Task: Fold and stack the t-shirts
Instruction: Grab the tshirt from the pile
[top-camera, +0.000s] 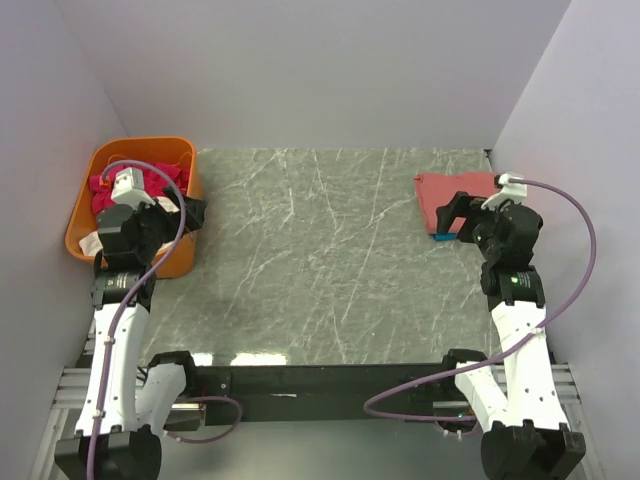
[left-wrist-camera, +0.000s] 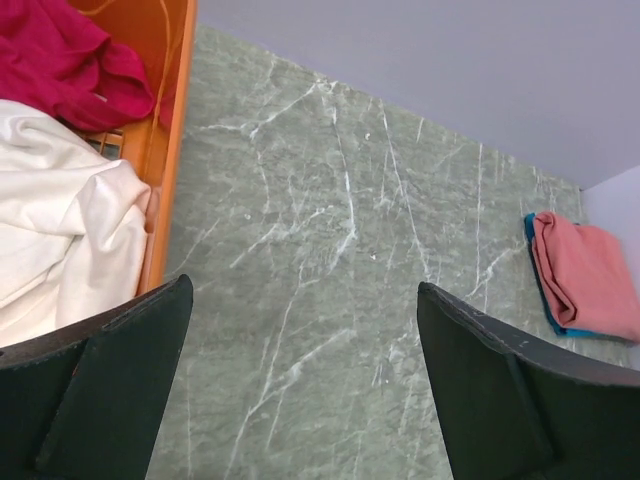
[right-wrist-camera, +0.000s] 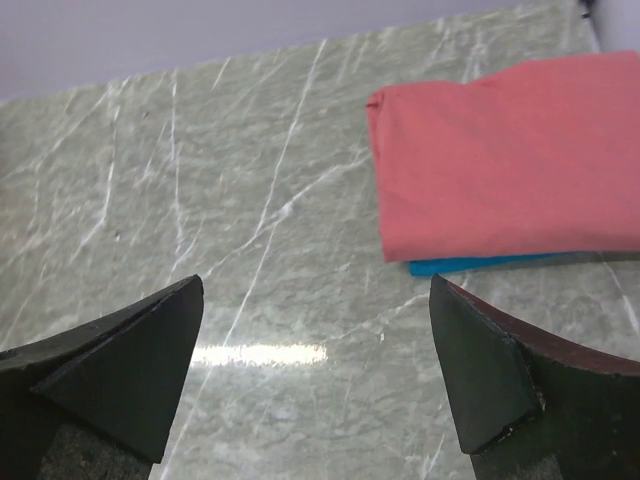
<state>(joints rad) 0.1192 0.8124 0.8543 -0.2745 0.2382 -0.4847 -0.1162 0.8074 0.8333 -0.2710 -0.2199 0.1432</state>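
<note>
My open left gripper should keep moving over the orange tub until its fingers close on crimson-pink cloth (top-camera: 102, 198), because the crimson-pink t-shirt (top-camera: 155, 182) is lying uncovered next to the white t-shirt.
A folded salmon-pink t-shirt (top-camera: 455, 188) lies on a folded blue t-shirt (top-camera: 440, 237) at the table's far right. Both also show in the right wrist view, the salmon-pink t-shirt (right-wrist-camera: 510, 170) above the blue one's edge (right-wrist-camera: 470, 265). A crumpled crimson-pink t-shirt (left-wrist-camera: 60, 60) and a white t-shirt (left-wrist-camera: 60, 230) lie in the orange tub (top-camera: 85, 205). My left gripper (left-wrist-camera: 305, 290) is open and empty, over the table just right of the tub. My right gripper (right-wrist-camera: 316, 285) is open and empty, just in front of the folded stack.
The tub's right wall (left-wrist-camera: 165, 150) stands close to my left finger. The green marble table (top-camera: 320, 260) stretches between the tub and the stack. Grey walls close in the left, back and right sides.
</note>
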